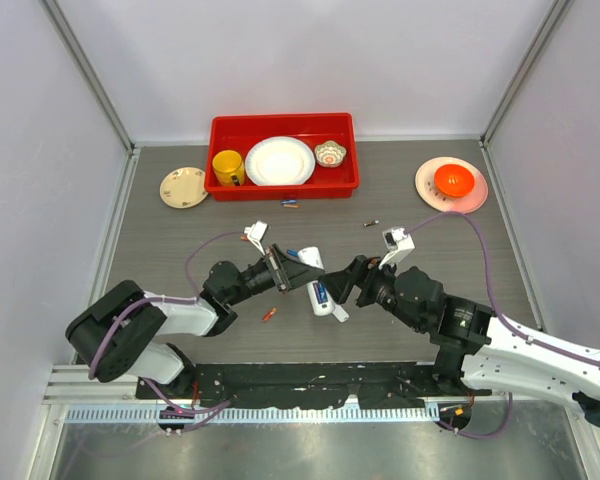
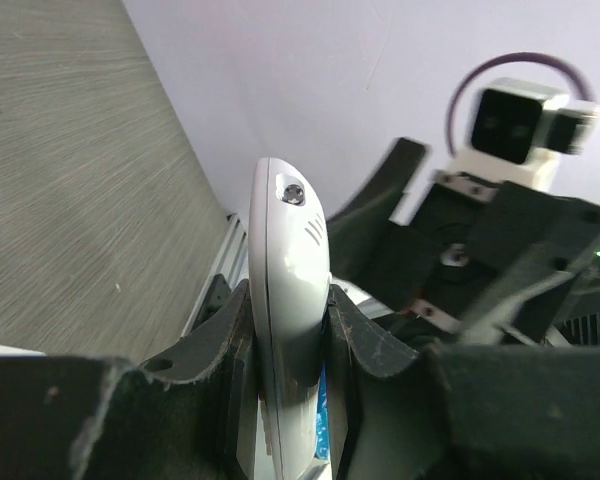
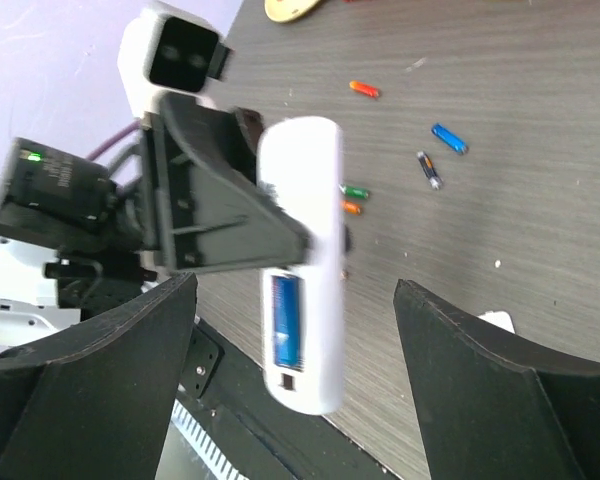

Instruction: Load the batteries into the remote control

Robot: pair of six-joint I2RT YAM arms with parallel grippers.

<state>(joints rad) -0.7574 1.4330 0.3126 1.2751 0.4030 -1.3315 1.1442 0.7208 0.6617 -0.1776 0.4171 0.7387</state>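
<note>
The remote's hollow with the blue battery [image 3: 288, 335] faces the robot's open right gripper, so the robot should turn its right gripper and squeeze the battery [image 3: 286, 315] against the remote.
My left gripper [image 1: 298, 272] [image 2: 288, 296] is shut on the white remote control [image 1: 318, 283] [image 2: 286, 262] and holds it above the table. In the right wrist view the remote [image 3: 304, 230] shows its recess with a blue battery [image 3: 286, 305] in it. My right gripper [image 1: 348, 284] [image 3: 295, 290] is open and empty, its jaws wide on either side of the remote's near end. Loose batteries lie on the table: orange [image 3: 364, 89], blue [image 3: 448, 138], dark [image 3: 429, 169], green [image 3: 355, 191]. An orange one [image 1: 269, 314] lies below my left arm.
A small flat white piece [image 1: 340, 313] lies by the remote's near end. A red bin [image 1: 282, 185] at the back holds a yellow mug, a white plate and a bowl. A cream plate [image 1: 184, 187] lies to its left. A pink plate [image 1: 426, 187] with an orange bowl sits back right.
</note>
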